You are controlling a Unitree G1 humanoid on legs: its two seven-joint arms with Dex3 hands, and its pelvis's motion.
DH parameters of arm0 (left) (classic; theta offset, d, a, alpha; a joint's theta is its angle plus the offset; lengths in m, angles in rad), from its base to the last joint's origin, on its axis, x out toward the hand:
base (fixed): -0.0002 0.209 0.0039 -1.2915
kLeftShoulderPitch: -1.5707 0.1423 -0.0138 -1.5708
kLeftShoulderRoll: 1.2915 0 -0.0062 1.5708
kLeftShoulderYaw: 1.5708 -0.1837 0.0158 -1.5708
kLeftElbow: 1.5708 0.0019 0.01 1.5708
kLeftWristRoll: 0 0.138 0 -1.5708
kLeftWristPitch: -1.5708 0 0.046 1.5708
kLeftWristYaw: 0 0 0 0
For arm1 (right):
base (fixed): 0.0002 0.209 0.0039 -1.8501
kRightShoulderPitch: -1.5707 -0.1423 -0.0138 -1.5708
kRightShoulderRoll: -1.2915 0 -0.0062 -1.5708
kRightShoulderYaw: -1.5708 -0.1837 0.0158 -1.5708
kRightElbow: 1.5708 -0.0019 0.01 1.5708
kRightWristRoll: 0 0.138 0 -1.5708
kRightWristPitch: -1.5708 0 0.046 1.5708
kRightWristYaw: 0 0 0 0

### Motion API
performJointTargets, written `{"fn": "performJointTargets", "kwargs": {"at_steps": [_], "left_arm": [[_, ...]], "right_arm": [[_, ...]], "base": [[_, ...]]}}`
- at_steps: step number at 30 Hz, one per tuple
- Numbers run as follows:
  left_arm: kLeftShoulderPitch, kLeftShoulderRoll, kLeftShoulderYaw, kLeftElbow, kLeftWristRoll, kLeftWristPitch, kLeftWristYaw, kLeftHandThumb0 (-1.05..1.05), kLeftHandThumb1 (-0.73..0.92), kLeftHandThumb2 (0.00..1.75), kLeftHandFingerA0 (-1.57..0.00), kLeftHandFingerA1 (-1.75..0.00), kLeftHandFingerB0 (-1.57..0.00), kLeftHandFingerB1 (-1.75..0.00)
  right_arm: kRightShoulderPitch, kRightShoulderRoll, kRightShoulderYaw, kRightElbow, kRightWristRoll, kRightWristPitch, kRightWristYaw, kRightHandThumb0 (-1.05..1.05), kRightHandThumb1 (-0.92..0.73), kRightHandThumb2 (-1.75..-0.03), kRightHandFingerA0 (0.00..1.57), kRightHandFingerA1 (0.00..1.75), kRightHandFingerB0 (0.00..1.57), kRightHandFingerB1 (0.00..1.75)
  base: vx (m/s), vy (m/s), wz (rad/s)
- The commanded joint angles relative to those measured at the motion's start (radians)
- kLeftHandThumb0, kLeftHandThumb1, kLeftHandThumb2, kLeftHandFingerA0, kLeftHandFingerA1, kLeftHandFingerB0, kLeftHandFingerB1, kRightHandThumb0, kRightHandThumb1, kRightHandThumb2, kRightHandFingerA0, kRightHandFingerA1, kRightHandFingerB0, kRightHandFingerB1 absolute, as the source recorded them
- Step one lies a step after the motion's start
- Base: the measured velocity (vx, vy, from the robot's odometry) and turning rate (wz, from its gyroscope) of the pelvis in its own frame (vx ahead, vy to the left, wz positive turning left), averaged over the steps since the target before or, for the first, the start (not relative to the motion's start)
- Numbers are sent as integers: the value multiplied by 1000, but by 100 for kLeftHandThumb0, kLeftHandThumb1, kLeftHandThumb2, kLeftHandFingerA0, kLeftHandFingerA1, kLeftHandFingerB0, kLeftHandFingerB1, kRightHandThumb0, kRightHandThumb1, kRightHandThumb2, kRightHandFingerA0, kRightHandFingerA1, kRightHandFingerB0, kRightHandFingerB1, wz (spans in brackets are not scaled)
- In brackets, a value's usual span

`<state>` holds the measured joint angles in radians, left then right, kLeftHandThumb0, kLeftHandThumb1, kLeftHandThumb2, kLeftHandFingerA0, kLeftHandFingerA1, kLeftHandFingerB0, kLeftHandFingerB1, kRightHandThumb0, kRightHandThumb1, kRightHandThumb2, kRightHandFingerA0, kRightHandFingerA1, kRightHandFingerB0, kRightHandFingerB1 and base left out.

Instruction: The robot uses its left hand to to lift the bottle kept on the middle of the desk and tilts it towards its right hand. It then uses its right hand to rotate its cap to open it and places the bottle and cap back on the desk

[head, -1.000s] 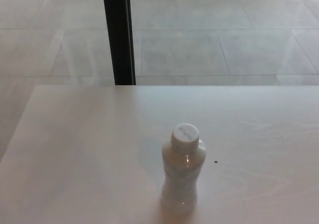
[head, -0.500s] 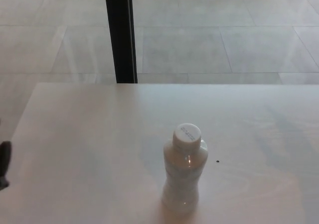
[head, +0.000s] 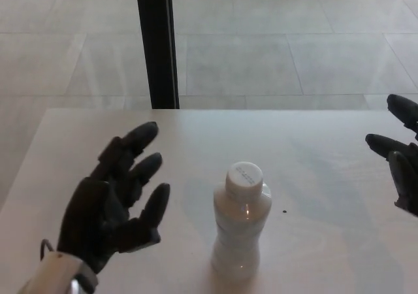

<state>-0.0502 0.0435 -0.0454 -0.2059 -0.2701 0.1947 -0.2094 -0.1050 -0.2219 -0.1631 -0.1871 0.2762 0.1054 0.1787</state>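
I should expect a narrower, ridged neck hidden under the wide cap [head: 244, 179] when I twist it off, since the cap sits close over the bottle's shoulders [head: 243, 204].
A small white plastic bottle [head: 240, 227] stands upright near the front middle of the pale desk [head: 307, 137], its white screw cap [head: 244, 178] on. My left hand [head: 114, 199] hovers open to the left of the bottle, fingers spread and pointing up and right, a short gap away from it. At the right edge of the picture my right hand [head: 400, 153] shows only in part, its fingers apart and holding nothing, well clear of the bottle.
A black vertical post [head: 157, 42] rises behind the desk's far edge, with grey tiled floor [head: 294, 52] beyond. A tiny dark speck [head: 284, 211] lies on the desk just right of the bottle.
Both hands have come into view: the left rose from the picture's lower left toward the bottle, and the right entered from the right edge. The bottle has not moved.
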Motion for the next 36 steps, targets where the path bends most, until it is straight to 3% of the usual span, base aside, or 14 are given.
{"fn": "performJointTargets", "kwargs": {"at_steps": [1,5,6,8,9,12,13,22,25,27,33,34,35,36], "left_arm": [[-8,55,-84,44,164,69,55,-86,72,75,0,-11,0,-12],[-19,86,-134,83,208,46,45,-103,65,106,0,-24,0,-10],[-20,90,-137,84,213,50,51,-92,76,63,0,0,0,-4],[-14,109,-173,88,252,59,52,-105,61,104,0,-22,0,-3],[-12,118,-183,88,255,63,47,-105,60,103,0,-23,0,-2],[-10,128,-206,100,268,73,44,-94,56,82,0,0,0,0],[-15,133,-217,100,281,86,46,-95,55,80,0,0,0,0],[-53,144,-270,125,355,160,70,-98,61,59,0,0,0,0],[-55,98,-249,136,347,145,101,-105,55,97,0,-22,0,0],[-53,59,-244,152,363,110,143,-93,54,57,0,0,0,0],[-58,-62,-203,208,376,46,234,-95,56,58,0,0,0,0],[-58,-78,-198,211,385,33,254,-101,51,98,0,-29,0,-1],[-62,-93,-198,206,401,37,276,-93,55,62,0,-6,0,0],[-72,-109,-197,211,410,44,294,-104,54,102,0,-32,0,-8]], "right_arm": [[-8,8,-4,-24,-14,78,-44,-76,-61,-98,28,53,14,44],[-23,17,-14,-20,-12,78,-56,-76,-61,-98,30,54,16,44],[-26,19,-12,-19,-13,78,-56,-76,-62,-97,30,54,17,44],[-25,24,-19,-20,-3,73,-52,-75,-62,-97,31,55,18,44],[-24,27,-19,-19,-3,70,-51,-71,-77,-63,37,45,24,30],[-20,34,-20,-21,-5,69,-54,-76,-62,-97,33,55,18,44],[-20,37,-20,-23,-3,72,-57,-72,-76,-63,41,45,25,30],[-8,51,-22,-26,-1,56,-51,-68,-76,-63,42,47,27,30],[-7,57,-26,-27,-1,55,-53,-68,-75,-63,42,48,26,29],[-2,63,-26,-26,-6,57,-59,-67,-75,-63,42,48,29,30],[10,73,-31,-27,-5,53,-64,-65,-74,-63,42,49,32,31],[11,74,-29,-26,-11,54,-68,-65,-74,-63,42,48,32,32],[10,77,-30,-24,-11,55,-71,-64,-74,-63,43,49,33,32],[9,76,-29,-24,-12,63,-73,-63,-74,-63,42,48,33,32]], "base": [[0,0,0],[0,0,0],[0,0,0],[0,0,0],[0,0,0],[0,0,0],[0,0,0],[0,0,0],[0,0,0],[0,0,0],[0,0,0],[0,0,0],[0,0,0],[0,0,0]]}}
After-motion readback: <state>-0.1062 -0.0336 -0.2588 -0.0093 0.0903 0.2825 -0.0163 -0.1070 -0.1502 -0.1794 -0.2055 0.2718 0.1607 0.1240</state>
